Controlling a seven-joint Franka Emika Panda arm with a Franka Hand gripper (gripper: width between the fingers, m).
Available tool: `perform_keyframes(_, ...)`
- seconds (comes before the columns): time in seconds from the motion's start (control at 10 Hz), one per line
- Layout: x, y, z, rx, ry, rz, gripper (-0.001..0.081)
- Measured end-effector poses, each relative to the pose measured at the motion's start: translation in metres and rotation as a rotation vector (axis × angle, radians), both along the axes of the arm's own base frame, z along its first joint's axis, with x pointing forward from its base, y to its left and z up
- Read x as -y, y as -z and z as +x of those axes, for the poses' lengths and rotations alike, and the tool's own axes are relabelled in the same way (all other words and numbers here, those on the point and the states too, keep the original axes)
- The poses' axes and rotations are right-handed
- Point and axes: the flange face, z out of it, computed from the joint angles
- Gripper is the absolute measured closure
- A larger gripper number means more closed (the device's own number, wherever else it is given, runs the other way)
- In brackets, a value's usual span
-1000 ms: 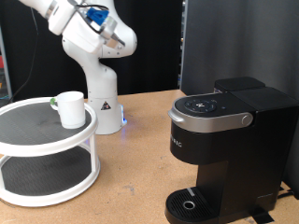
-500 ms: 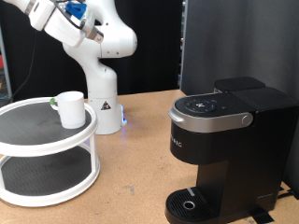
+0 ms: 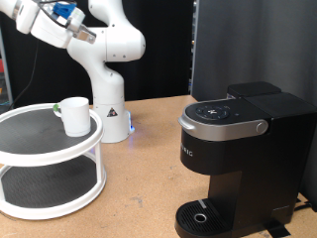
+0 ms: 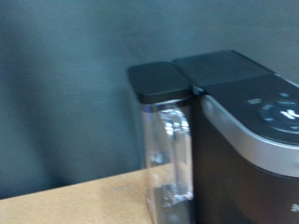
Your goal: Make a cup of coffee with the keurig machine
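Next, my gripper moves back and goes down beside the cup [image 3: 50,105] to take it from its side, because my gripper is high over the white cup [image 3: 75,117] and points toward the keurig machine.
The white cup [image 3: 73,115] stands upright on the top shelf of a white two-tier round stand [image 3: 40,164] at the exterior view's left. The black keurig machine [image 3: 238,159] sits at the exterior view's right with its silver-grey lid handle shut down and its drip tray [image 3: 203,216] bare. The wrist view shows the machine's top panel [image 4: 266,117] and water tank [image 4: 168,140] from some way off. The arm [image 3: 50,20] reaches to the exterior view's upper left, above the stand; the gripper is out of frame in the wrist view.
The robot's white base [image 3: 109,109] stands behind the stand on the wooden table [image 3: 139,188]. A black panel [image 3: 248,45] rises behind the machine.
The arm has swung further to the exterior view's upper left, away from the machine. The cup and machine have not moved.
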Motion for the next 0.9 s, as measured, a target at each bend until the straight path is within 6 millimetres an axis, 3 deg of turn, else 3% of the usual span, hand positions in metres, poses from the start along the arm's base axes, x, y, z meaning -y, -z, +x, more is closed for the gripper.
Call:
perform_keyframes(0.4, 0.036, 0.001, -0.047, 0.045, -0.108, 0.039, 0.0799)
perform_keyframes(0.7, 0.042, 0.006, -0.039, 0.092, 0.012, 0.061, 0.0799)
perform_keyframes(0.9, 0.051, 0.010, -0.045, 0.095, 0.093, 0.084, 0.0799)
